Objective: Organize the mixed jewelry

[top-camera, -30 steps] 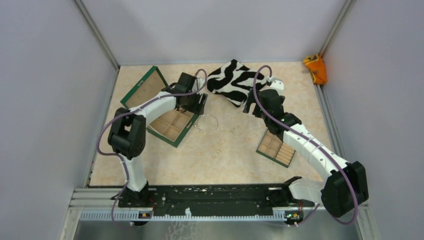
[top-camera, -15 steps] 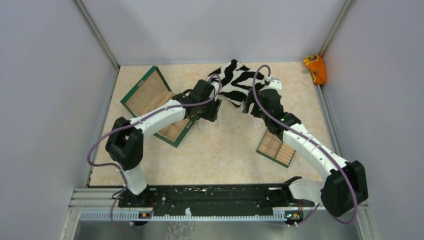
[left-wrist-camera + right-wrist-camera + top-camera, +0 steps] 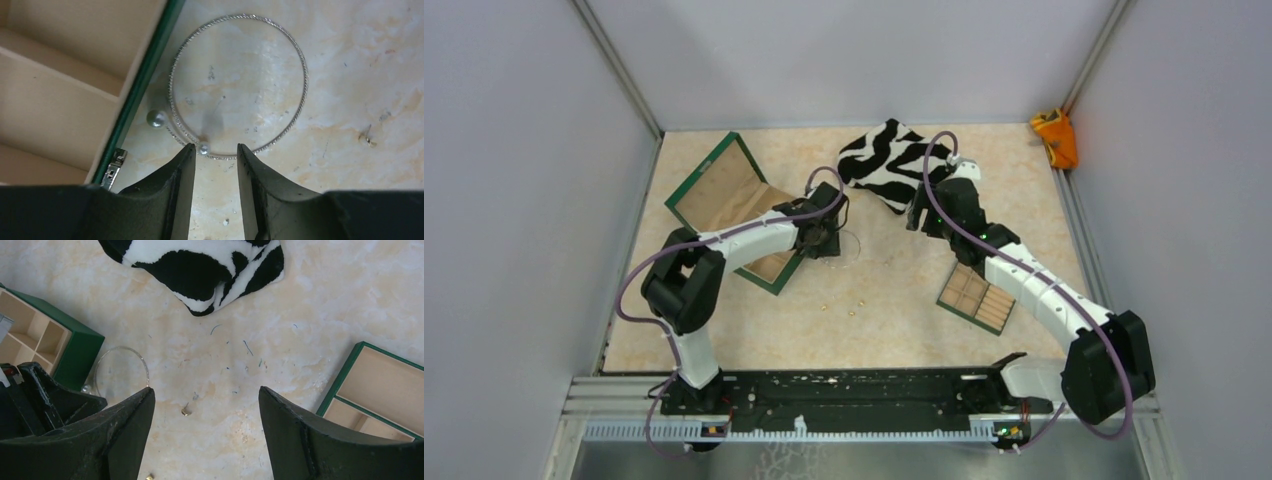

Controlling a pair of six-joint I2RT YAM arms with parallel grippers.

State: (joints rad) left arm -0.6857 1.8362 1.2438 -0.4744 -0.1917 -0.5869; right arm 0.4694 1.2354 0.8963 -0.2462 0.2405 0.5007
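Observation:
I should move over, straddle the hoop's side [image 3: 171,85] by the box and pinch there, because the hoop's near rim [image 3: 220,157] runs along the line my left gripper closes on.
The thin silvery hoop [image 3: 305,75] lies flat on the tabletop beside the green box wall [image 3: 150,75]. Two small pearl-like beads sit at its near rim. One bead [image 3: 203,148] lies between the tips of my left gripper [image 3: 215,148], close to the left finger. The other bead [image 3: 156,118] lies by the box. The left jaws stand narrowly apart, open, low over the table and gripping nothing. My right gripper [image 3: 205,392] hangs open above the table near a gold stud [image 3: 185,411]. Tiny gold specks [image 3: 860,301] lie further forward. In the top view the hoop [image 3: 858,245] shows beside the left gripper [image 3: 826,240].
The open green box with tan compartments [image 3: 769,265] and its lid [image 3: 719,190] lie left of the hoop. A smaller green tray [image 3: 976,297] sits under the right arm. The zebra-striped cloth [image 3: 889,160] lies at the back. An orange object [image 3: 1056,137] sits in the far right corner.
The left arm swung from over the box to the hoop and came down at its near rim, its jaws narrowing. The right jaws narrowed a little and the right arm shifted slightly left.

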